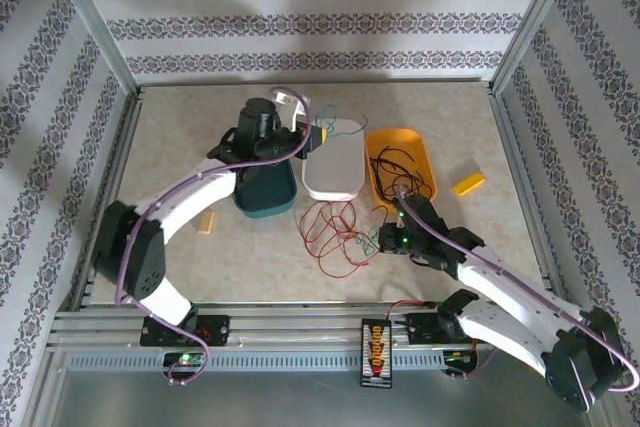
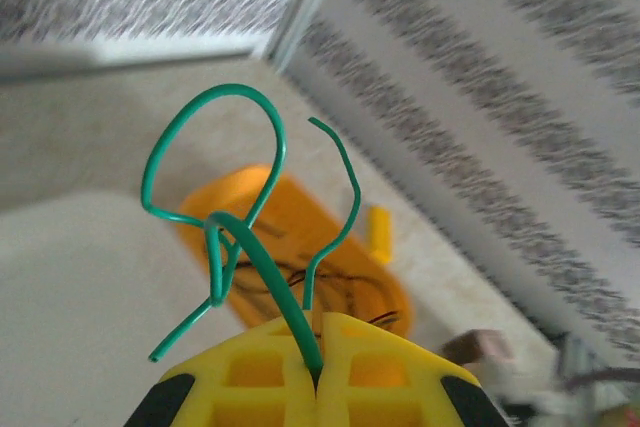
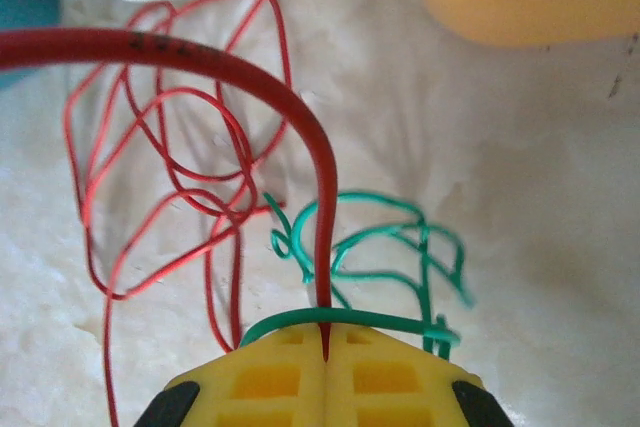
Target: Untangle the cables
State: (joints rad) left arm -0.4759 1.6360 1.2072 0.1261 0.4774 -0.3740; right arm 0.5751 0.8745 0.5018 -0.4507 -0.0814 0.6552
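A green loop lies across the red cable (image 3: 326,313) in the robot's right gripper, so next the right gripper opens and moves away before the left gripper takes the green tangle (image 3: 422,232).
My left gripper (image 2: 318,379) is shut on a green cable (image 2: 258,252), which loops up from its yellow fingers. In the top view this gripper (image 1: 320,135) hangs over the far end of the white tray (image 1: 333,172), the green cable (image 1: 338,117) curling beyond it. My right gripper (image 3: 326,347) is shut on a red cable (image 3: 302,117) that arches to the left. Thin red loops (image 3: 170,167) lie on the table ahead of it, and another green cable (image 3: 400,247) lies tangled just past its fingertips. Seen from above, the right gripper (image 1: 372,239) sits beside the red bundle (image 1: 335,232). Black cables (image 1: 400,165) lie in the orange tray.
Three trays stand in a row at mid-table: teal (image 1: 262,197), white, and orange (image 1: 422,152). A yellow block (image 1: 468,183) lies right of the orange tray and a small pale block (image 1: 206,222) near the left arm. Metal rails and patterned walls enclose the table.
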